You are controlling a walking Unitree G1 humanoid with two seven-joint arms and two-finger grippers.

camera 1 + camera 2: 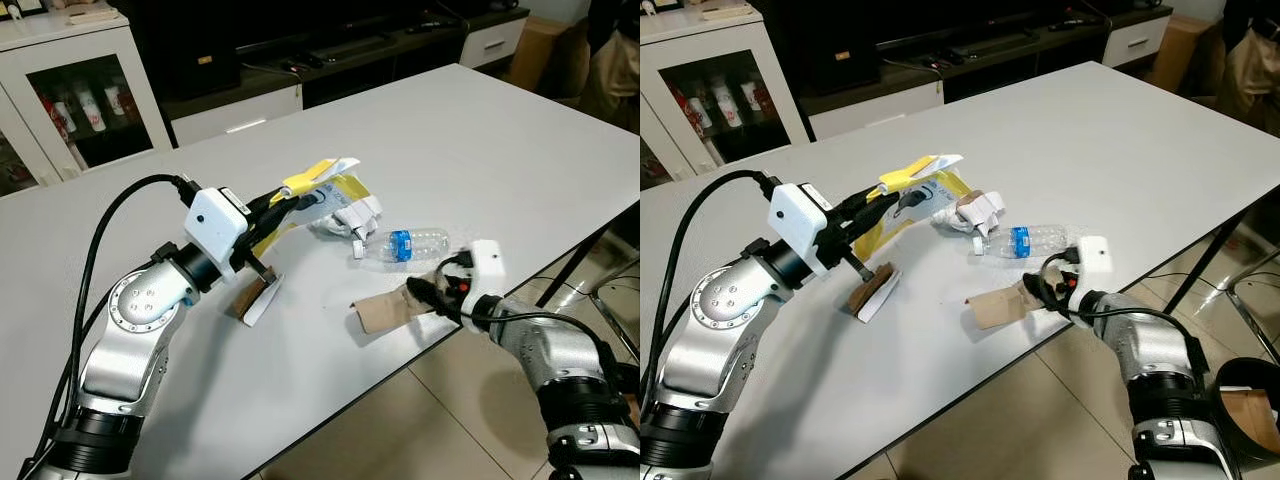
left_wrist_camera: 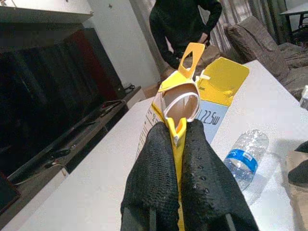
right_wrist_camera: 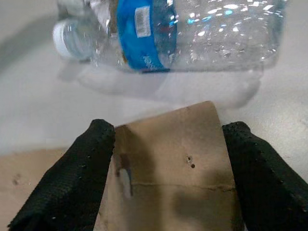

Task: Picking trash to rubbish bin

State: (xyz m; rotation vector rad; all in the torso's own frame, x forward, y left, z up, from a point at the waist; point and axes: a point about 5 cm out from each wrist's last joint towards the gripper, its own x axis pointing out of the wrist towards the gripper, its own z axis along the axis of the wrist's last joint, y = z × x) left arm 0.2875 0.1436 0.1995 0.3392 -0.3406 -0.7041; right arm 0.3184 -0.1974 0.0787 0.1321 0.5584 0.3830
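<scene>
The brown cardboard piece has flat panels and straight edges (image 1: 395, 307). Its loose end (image 1: 374, 315) will therefore stick out and sag only a little when I lift the piece.
My left gripper (image 1: 285, 200) is shut on an open yellow and white carton (image 1: 330, 190) and holds it well above the white table (image 1: 500, 130); in the left wrist view both fingers (image 2: 159, 159) pinch the carton's edge (image 2: 211, 96). A clear plastic bottle with a blue label (image 1: 405, 243) lies on its side near the front edge. In front of it lies a brown cardboard piece (image 1: 385, 312). My right gripper (image 1: 425, 293) is open, its fingers (image 3: 96, 149) straddling the end of that cardboard (image 3: 168, 159), with the bottle (image 3: 183, 33) just beyond.
A small brown and white scrap (image 1: 255, 297) lies under my left wrist. Crumpled white packaging (image 1: 350, 215) sits beside the bottle. A dark bin (image 1: 1245, 400) stands on the floor at the right. A glass-door cabinet (image 1: 80, 100) is behind. A person (image 2: 183, 24) stands beyond the table.
</scene>
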